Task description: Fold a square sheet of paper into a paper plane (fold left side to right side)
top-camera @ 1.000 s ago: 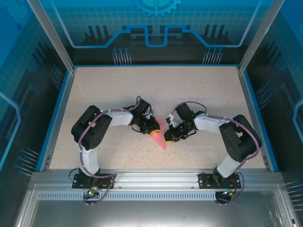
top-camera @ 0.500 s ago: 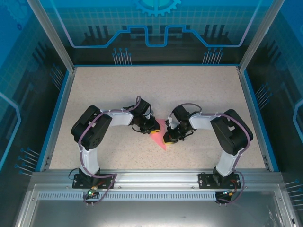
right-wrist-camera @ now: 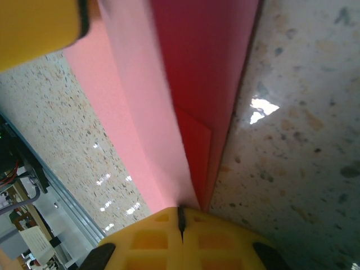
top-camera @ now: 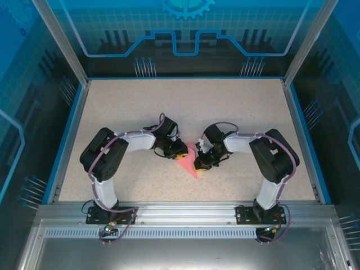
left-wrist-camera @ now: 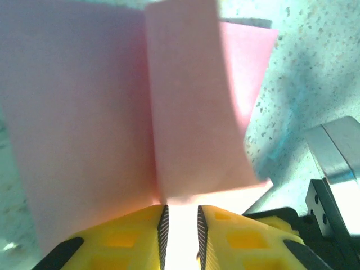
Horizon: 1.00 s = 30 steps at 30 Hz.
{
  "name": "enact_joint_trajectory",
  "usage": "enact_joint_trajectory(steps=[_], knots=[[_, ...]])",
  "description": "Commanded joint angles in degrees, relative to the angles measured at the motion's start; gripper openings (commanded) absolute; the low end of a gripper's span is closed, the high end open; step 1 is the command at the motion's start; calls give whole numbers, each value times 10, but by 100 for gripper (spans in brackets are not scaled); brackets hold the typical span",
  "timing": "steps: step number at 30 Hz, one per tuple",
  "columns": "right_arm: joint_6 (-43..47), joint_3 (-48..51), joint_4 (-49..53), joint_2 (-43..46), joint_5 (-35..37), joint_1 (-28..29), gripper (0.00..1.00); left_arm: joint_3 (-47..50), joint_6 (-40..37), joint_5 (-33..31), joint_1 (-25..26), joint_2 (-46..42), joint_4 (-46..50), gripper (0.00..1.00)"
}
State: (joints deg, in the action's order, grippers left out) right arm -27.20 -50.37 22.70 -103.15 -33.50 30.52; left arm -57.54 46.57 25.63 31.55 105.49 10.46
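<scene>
The paper's folded flap [left-wrist-camera: 197, 107] is sticking up from the flat paper next to my right gripper. My left gripper should press the flap down flat, moving toward the paper's far end [top-camera: 191, 144].
The pink-red sheet of paper [top-camera: 190, 162] lies mid-table as a narrow pointed plane shape between my two grippers. My left gripper [top-camera: 181, 152] is at its left edge. In the left wrist view the left gripper [left-wrist-camera: 180, 209] has its jaws a narrow gap apart, and a raised paper flap [left-wrist-camera: 191, 112] stands just beyond the tips above the flat paper [left-wrist-camera: 79, 112]. My right gripper [top-camera: 199, 164] sits on the paper's right side. The right wrist view has the right gripper [right-wrist-camera: 181, 211] shut, tips against the crease where the paper's layers [right-wrist-camera: 208, 67] meet.
The speckled tabletop [top-camera: 169, 107] is bare at the back and sides, bounded by a blue rim [top-camera: 67, 140] and a metal rail [top-camera: 180, 211] in front. The two grippers stand very close together. A yellow left finger [right-wrist-camera: 34, 28] shows in the right wrist view.
The left jaws have parted slightly. The right arm's elbow swung inward to the left and the left arm's elbow shifted left. The paper stayed put.
</scene>
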Motion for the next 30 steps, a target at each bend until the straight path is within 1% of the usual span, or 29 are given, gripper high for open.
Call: enact_joint_trajectory(steps=[1,6,12,18,27,30], knots=[[6,16,52,-40,104,6,0,18,-16,2,-1,-45,18,22],[9,11,57,-45,107,7,0,42,-17,61,6,-62,-12,17],[9,9,59,-46,108,7,0,45,-5,90,24,-39,-46,15],[11,6,63,-46,108,9,0,35,10,87,36,-5,-65,15],[12,4,67,-51,109,11,0,35,15,80,37,24,-73,15],[13,4,70,-53,111,11,0,37,11,63,38,30,-63,14]])
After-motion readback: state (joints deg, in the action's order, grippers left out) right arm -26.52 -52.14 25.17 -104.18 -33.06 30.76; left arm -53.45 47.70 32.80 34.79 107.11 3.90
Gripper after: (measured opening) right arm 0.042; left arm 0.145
